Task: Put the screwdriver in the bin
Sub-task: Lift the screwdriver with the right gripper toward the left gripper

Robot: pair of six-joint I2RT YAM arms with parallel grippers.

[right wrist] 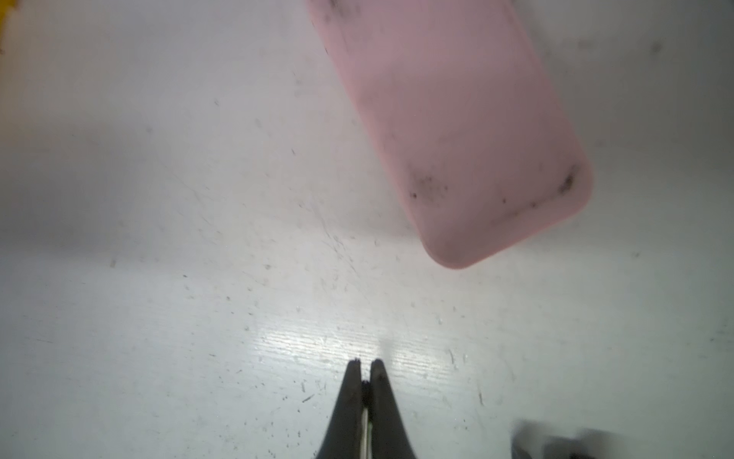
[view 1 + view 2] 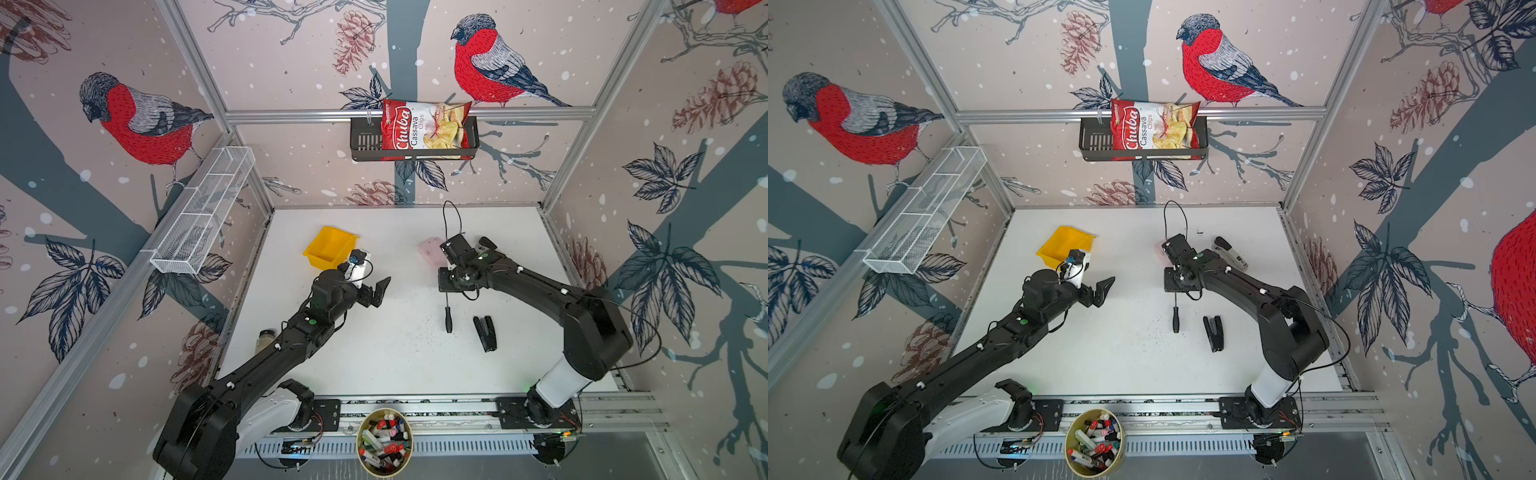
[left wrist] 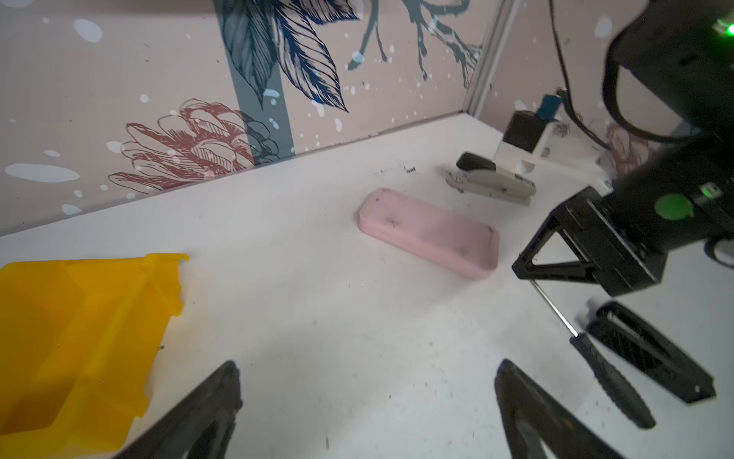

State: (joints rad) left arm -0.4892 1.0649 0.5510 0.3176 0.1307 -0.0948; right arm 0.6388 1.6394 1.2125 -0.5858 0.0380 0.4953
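Note:
The right gripper holds the screwdriver's metal rod (image 2: pixel 447 300) and the black handle is free, so the left gripper should keep going toward the handle (image 2: pixel 449 321) and close there.
The screwdriver (image 2: pixel 449 319) (image 2: pixel 1176 319) (image 3: pixel 607 381) has a black handle and a thin metal shaft, and lies right of the table's middle in both top views. My right gripper (image 2: pixel 447 291) (image 2: pixel 1175 291) (image 3: pixel 525 274) (image 1: pixel 365 363) is shut on the far end of that shaft, which shows as a thin rod between the jaws. Whether the handle rests on the table I cannot tell. The yellow bin (image 2: pixel 328 246) (image 2: pixel 1064 245) (image 3: pixel 79 337) stands at the back left. My left gripper (image 2: pixel 376 291) (image 2: pixel 1100 291) (image 3: pixel 367 373) hangs open and empty just right of the bin.
A pink case (image 2: pixel 430 249) (image 3: pixel 429 232) (image 1: pixel 456 131) lies behind the right gripper. A black stapler (image 2: pixel 485 332) (image 3: pixel 651 357) sits right of the screwdriver, and a grey stapler (image 2: pixel 1229 253) (image 3: pixel 492 183) farther back. A marker cup (image 2: pixel 384 440) stands at the front rail.

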